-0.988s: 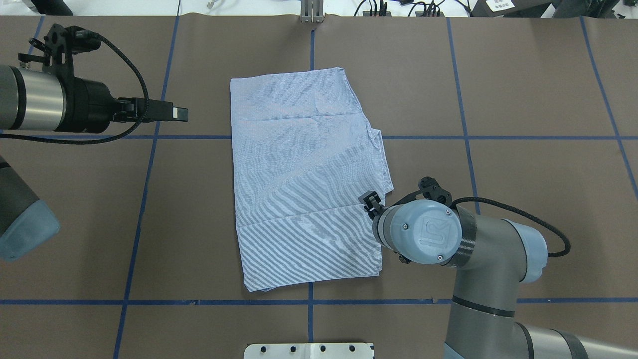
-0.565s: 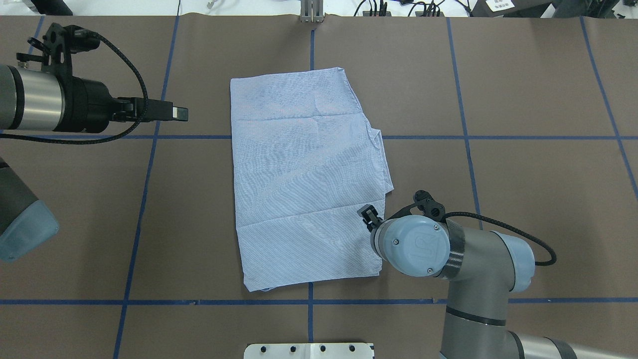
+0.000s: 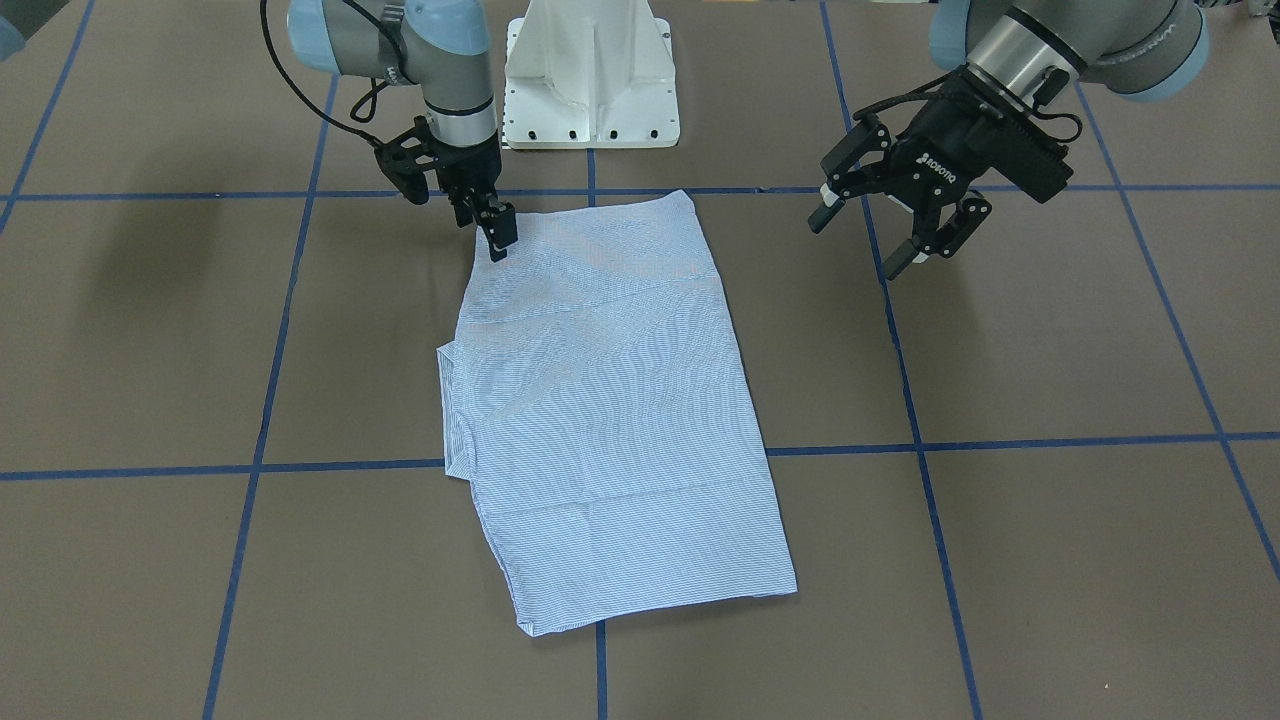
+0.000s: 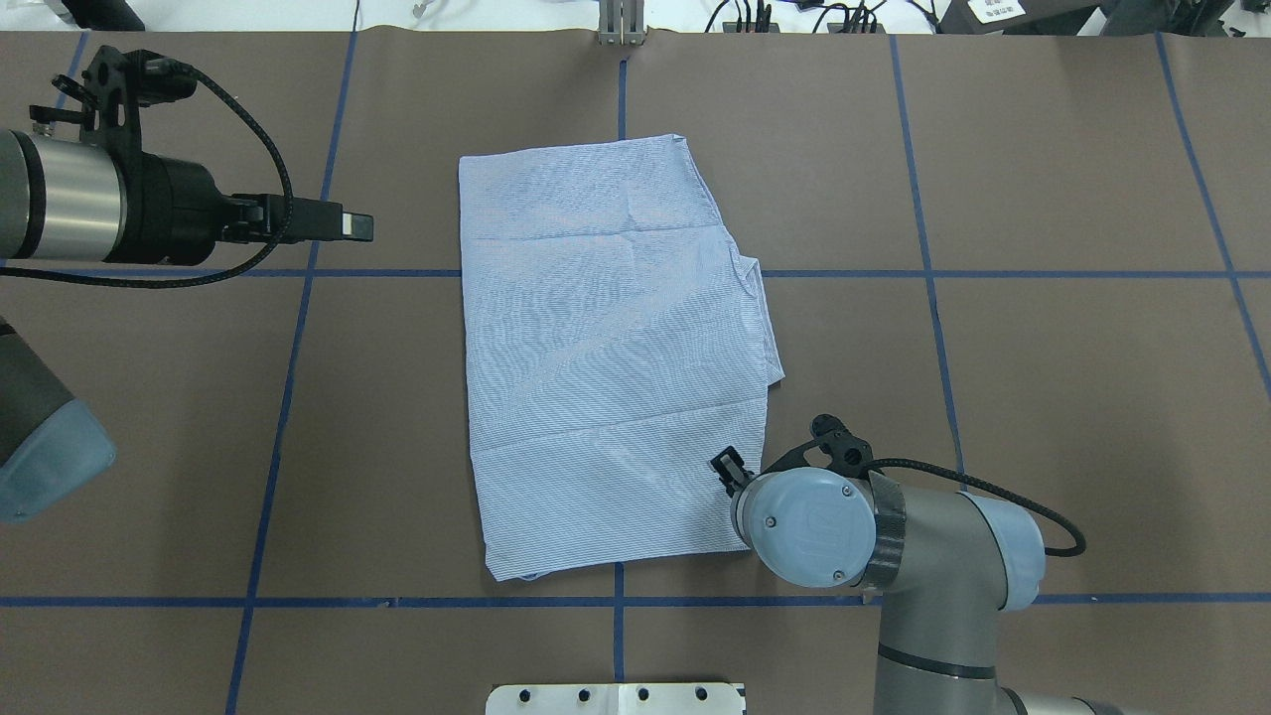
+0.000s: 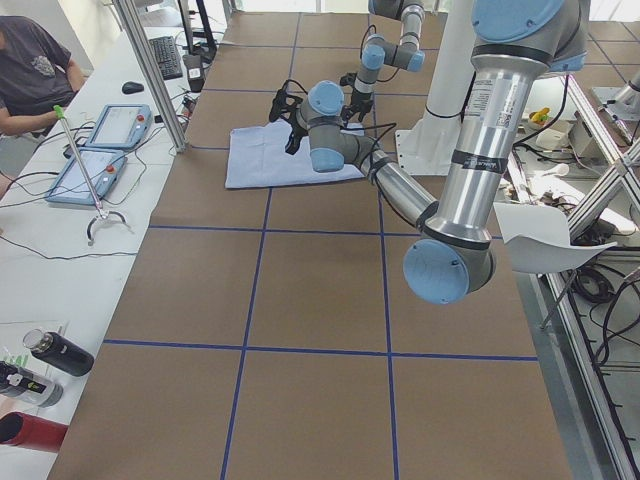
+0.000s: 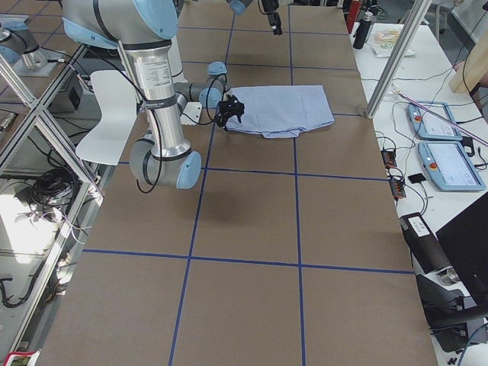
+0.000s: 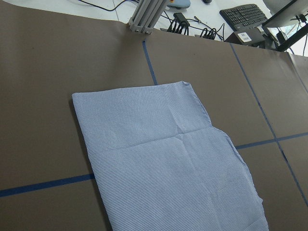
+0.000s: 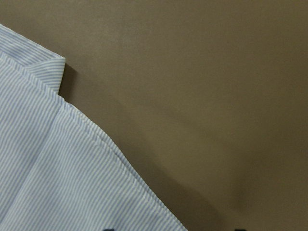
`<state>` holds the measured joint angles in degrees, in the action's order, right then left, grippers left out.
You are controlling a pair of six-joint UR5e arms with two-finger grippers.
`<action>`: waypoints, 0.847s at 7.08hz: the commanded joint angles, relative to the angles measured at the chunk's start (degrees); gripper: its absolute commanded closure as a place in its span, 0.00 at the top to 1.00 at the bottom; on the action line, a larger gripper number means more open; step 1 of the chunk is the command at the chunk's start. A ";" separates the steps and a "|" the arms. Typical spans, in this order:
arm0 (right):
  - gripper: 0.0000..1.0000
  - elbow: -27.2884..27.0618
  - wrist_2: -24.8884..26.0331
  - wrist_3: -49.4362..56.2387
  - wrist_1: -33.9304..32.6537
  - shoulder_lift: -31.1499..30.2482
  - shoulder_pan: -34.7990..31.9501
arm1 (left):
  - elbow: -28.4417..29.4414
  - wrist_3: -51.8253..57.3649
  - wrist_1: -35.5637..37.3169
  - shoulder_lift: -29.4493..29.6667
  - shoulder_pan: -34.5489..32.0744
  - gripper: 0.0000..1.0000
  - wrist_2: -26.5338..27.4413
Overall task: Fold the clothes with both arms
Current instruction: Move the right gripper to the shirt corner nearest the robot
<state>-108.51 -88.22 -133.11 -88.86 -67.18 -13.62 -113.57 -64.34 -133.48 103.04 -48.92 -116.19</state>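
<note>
A narrow flap (image 3: 456,414) sticks out from the shirt's side (image 3: 618,414), and I expect it will still stick out when I fold the shirt's near half over.
The light blue striped shirt (image 4: 606,357) lies folded into a flat rectangle at the table's middle; it also shows in the front view (image 3: 610,400) and the left wrist view (image 7: 163,159). My right gripper (image 4: 728,465), the slim one, is low over the shirt's near right corner (image 3: 500,245). In the right wrist view two dark tips stand apart at the bottom, one over the shirt's edge (image 8: 57,178) and one over bare table. My left gripper (image 3: 855,245), the wide ROBOTIQ, is open and empty above the table, left of the shirt (image 4: 359,226).
The white pedestal base (image 3: 590,80) stands at the table's near edge. An aluminium post (image 4: 621,25) and cables sit at the far edge. Blue tape lines (image 4: 298,328) cross the brown table. A person (image 5: 30,60) sits at the side desk with tablets.
My right arm has moved toward the table's near edge along the shirt's right side, down to its near right corner. The left arm and the shirt have not moved.
</note>
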 commanded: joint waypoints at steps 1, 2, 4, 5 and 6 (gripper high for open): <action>0.81 0.85 -0.03 0.04 0.00 -0.05 0.61 | -0.07 0.00 0.07 -0.04 -0.12 1.00 0.00; 0.72 0.85 -0.20 0.04 0.00 -0.05 0.70 | -0.16 0.00 0.07 -0.04 -0.12 1.00 0.00; 0.18 0.85 -0.11 -0.66 0.00 0.03 0.70 | -0.59 0.00 0.33 -0.04 -0.04 1.00 -0.09; 0.00 0.59 -0.29 -0.57 0.00 0.12 0.61 | -0.86 0.00 0.42 -0.12 -0.12 1.00 -0.09; 0.00 0.41 -0.46 0.04 0.00 0.30 0.52 | -0.86 0.00 0.50 -0.13 -0.12 1.00 -0.09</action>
<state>-107.85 -88.48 -133.54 -88.84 -67.04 -13.01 -114.30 -64.34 -133.10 102.95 -49.01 -116.27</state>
